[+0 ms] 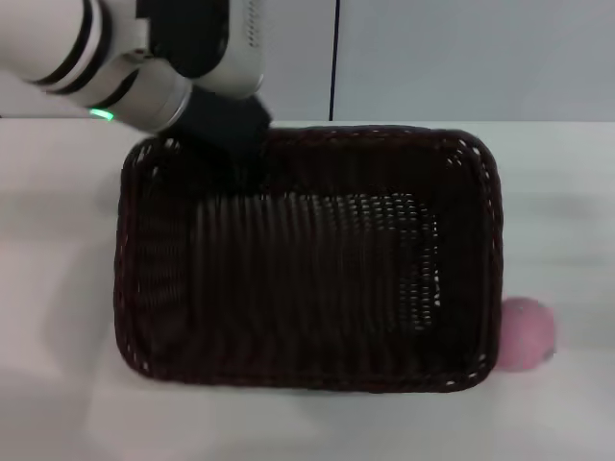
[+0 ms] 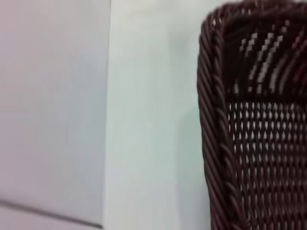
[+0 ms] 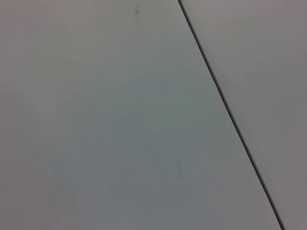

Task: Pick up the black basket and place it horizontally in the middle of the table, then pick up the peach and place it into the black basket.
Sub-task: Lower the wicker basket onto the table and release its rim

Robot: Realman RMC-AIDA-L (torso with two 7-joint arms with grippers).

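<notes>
The black basket's near corner crowds the pink peach; my left gripper should pull the basket back clear before straightening it.
The black basket (image 1: 492, 240) lies lengthwise across the middle of the white table (image 1: 58, 288), open side up and with nothing inside. My left gripper (image 1: 242, 165) comes down from the upper left onto the basket's far rim, close to its far left corner, and its dark tip blends into the weave. The left wrist view shows the basket's braided rim (image 2: 213, 134) and sloping openwork side close up, with bare table (image 2: 148, 120) beside them. The pink peach (image 1: 527, 333) rests on the table just right of the basket's near right corner. My right gripper is out of view.
A pale wall with a dark vertical seam (image 1: 334, 58) stands behind the table. The right wrist view holds only a plain grey surface crossed by a dark line (image 3: 230, 115).
</notes>
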